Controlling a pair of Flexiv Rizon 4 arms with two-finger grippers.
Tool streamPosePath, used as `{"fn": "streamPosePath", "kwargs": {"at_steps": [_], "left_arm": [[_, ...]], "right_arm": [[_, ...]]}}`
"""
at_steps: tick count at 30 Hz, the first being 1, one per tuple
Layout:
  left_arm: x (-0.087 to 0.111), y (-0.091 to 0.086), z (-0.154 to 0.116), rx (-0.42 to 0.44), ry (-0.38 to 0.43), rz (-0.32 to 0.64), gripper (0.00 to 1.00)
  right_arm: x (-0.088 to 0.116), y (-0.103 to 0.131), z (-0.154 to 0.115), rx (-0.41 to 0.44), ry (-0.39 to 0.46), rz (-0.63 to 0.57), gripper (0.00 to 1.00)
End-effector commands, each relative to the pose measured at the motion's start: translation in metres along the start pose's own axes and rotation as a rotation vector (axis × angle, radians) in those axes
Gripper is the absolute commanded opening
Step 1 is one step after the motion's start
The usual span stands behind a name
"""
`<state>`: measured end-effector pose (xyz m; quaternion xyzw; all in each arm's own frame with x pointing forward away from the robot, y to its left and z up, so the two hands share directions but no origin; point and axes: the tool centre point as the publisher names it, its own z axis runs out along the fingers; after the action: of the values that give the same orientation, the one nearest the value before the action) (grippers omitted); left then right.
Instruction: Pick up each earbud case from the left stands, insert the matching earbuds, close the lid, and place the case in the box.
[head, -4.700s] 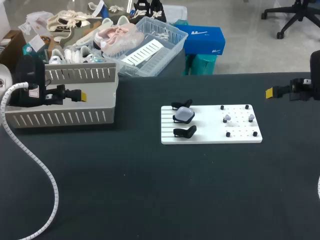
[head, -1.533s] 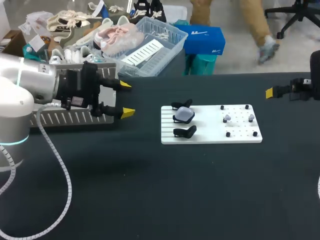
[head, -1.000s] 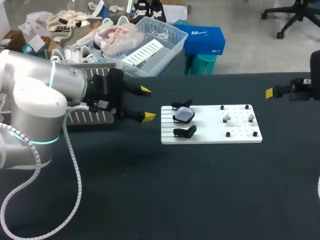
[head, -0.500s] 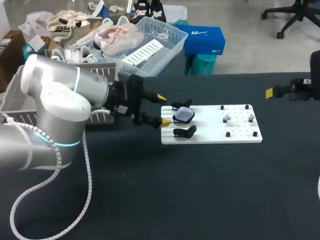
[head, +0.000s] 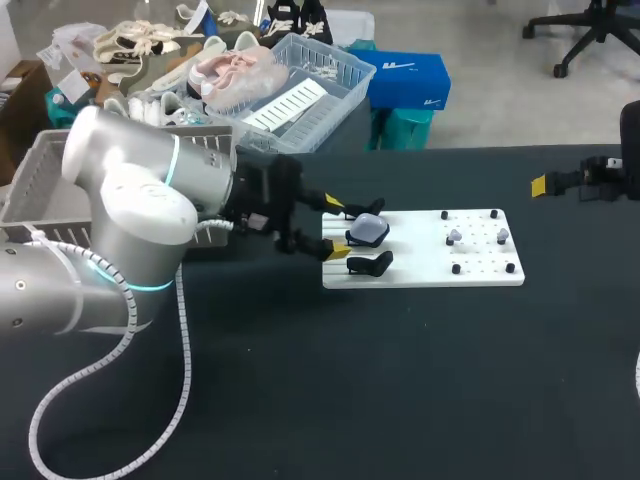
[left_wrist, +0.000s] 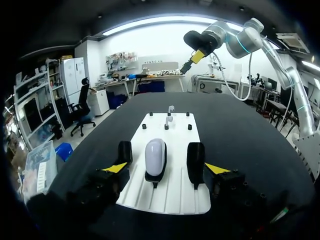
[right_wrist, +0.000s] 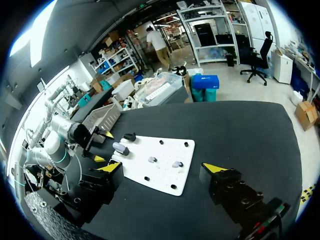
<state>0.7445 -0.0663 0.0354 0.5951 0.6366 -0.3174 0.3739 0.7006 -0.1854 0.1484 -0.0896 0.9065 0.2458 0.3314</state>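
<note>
My gripper will find empty sockets under the lid of the pale lilac case (head: 371, 229) when it lifts and opens the case, because the small earbuds (head: 453, 237) sit out on pegs.
A pale lilac earbud case (head: 368, 230) rests on the middle black stand at the left end of the white board (head: 420, 272). Black stands (head: 370, 264) flank it. My left gripper (head: 337, 227) is open, its yellow tips level with the board's left edge, either side of the case and apart from it. In the left wrist view the case (left_wrist: 155, 156) lies just ahead, between the open fingers of the left gripper (left_wrist: 165, 168). Two small earbuds (head: 455, 237) sit on pegs at the board's right. My right gripper (right_wrist: 162, 168) is open and empty, far off by the table's right edge (head: 545, 184).
A grey perforated box (head: 30, 190) stands at the table's back left, partly hidden behind my left arm. The left arm's white cable (head: 170, 370) loops over the dark tabletop at the front left. A clear basket (head: 300, 90) lies beyond the far edge.
My left arm has swung right from beside the grey box to the board's left end, bringing its open fingers around the case. The right arm has stayed put.
</note>
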Motion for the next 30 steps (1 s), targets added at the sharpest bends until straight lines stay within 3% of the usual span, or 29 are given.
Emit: {"fn": "streamPosePath", "kwargs": {"at_steps": [1, 7, 13, 15, 20, 30], "left_arm": [[0.001, 0.005, 0.008, 0.008, 0.005, 0.007, 1.0], [0.002, 0.014, 0.014, 0.007, 0.017, -0.025, 0.99], [0.003, 0.019, 0.019, 0.019, 0.042, -0.087, 0.93], [0.002, 0.02, 0.021, 0.016, 0.047, -0.088, 0.85], [0.005, 0.02, 0.023, 0.016, 0.061, -0.097, 0.85], [0.004, 0.02, 0.026, 0.017, 0.067, -0.116, 0.58]], "right_arm": [[0.0, 0.0, 0.0, 0.0, 0.0, 0.0, 1.0], [0.0, 0.0, 0.0, 0.0, 0.0, 0.0, 1.0], [0.0, 0.0, 0.0, 0.0, 0.0, 0.0, 1.0], [0.0, 0.0, 0.0, 0.0, 0.0, 0.0, 1.0], [0.0, 0.0, 0.0, 0.0, 0.0, 0.0, 1.0], [0.0, 0.0, 0.0, 0.0, 0.0, 0.0, 1.0]]}}
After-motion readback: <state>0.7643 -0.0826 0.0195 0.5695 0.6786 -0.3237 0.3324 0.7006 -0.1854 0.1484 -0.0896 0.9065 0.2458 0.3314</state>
